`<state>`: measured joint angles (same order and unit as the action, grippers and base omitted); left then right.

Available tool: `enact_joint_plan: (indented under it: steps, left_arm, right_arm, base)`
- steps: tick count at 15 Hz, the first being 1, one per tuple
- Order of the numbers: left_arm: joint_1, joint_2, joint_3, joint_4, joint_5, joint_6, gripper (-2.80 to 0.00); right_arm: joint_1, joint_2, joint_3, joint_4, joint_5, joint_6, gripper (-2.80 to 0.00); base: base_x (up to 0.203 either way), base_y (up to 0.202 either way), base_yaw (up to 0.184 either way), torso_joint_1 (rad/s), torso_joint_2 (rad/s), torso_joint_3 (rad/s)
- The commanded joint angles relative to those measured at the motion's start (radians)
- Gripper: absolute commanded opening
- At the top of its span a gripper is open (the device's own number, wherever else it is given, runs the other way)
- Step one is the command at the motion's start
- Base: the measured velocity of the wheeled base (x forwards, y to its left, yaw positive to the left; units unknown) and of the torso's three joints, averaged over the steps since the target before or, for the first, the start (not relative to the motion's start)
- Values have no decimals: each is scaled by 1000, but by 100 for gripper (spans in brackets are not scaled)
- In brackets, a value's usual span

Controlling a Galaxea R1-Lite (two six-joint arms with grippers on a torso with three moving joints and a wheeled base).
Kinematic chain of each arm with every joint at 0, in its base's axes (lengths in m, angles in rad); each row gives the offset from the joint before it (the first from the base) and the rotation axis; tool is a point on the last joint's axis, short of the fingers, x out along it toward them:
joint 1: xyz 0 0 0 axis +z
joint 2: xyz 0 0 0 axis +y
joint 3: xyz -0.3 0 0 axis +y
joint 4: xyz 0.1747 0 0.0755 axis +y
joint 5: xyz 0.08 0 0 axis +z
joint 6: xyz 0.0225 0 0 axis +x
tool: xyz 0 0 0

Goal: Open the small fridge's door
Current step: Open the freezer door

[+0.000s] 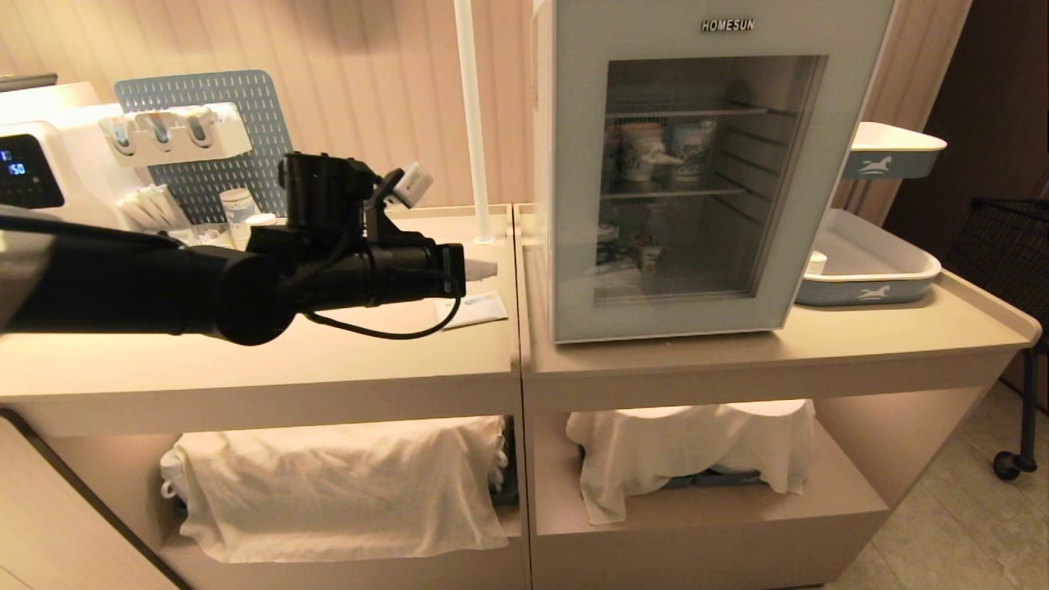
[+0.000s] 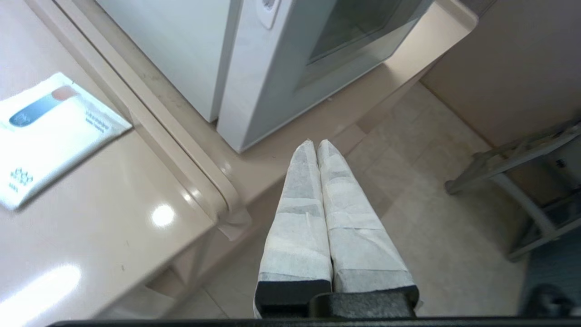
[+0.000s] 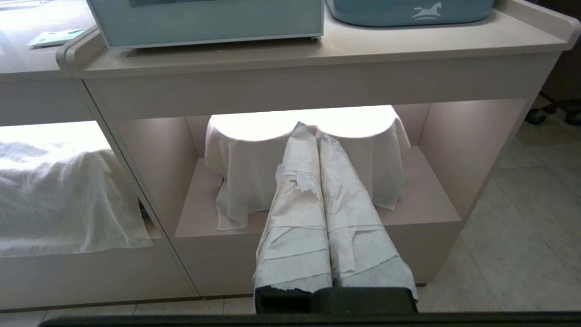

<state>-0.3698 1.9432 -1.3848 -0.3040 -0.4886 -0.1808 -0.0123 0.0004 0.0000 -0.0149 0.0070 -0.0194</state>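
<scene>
My left gripper's closed fingers point past the door's lower corner [image 2: 238,147], below its recessed handle. Next, I move closer and open them on both sides of the door's edge [image 2: 251,71].
The small fridge [image 1: 542,164] stands white and boxy on the right counter, with "HOMESUN" on top and cups on wire shelves inside. Its glass door [image 1: 578,205] lies flat against the body. My left gripper [image 1: 489,269] is shut and empty, held just left of the fridge's lower left corner, a little above the counter, not touching it. In the left wrist view the taped fingertips [image 2: 306,152] point past the door's edge [image 2: 268,86] and the fridge's side [image 2: 181,50]. My right gripper [image 3: 308,129] is shut, low in front of the right cabinet, out of the head view.
A water dispenser [image 1: 33,164], a pegboard rack [image 1: 205,139] and cups stand at back left. A white packet [image 1: 479,309] lies under my left arm. A white pole [image 1: 471,123] rises beside the fridge. Two trays [image 1: 869,270] sit to its right. Cloth-covered items [image 1: 688,451] fill the lower shelves.
</scene>
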Motion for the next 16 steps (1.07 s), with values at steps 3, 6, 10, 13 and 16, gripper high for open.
enact_joint_plan:
  steps: [3,6,10,13,16]
  left_arm:
    - [-19,174,-66,-117,12,25,-280]
    - [-33,225,-141,-169,13,37,-280]
    - [-34,146,-157,12,3,37,-280]
    - [-33,112,-230,265,4,33,-280]
    - [-34,180,-379,316,-1,33,-280]
  right_arm:
    - [0,0,11,0,1,-1,-280]
    - [0,0,11,0,1,-1,-280]
    - [0,-2,11,0,1,-1,-280]
    - [0,0,11,0,1,-1,-280]
    - [0,0,11,0,1,-1,-280]
  base:
    - [0,0,0,0,0,0]
    - [0,0,0,0,0,0]
    - [0,0,0,0,0,0]
    - [0,0,0,0,0,0]
    - [0,0,0,0,0,0]
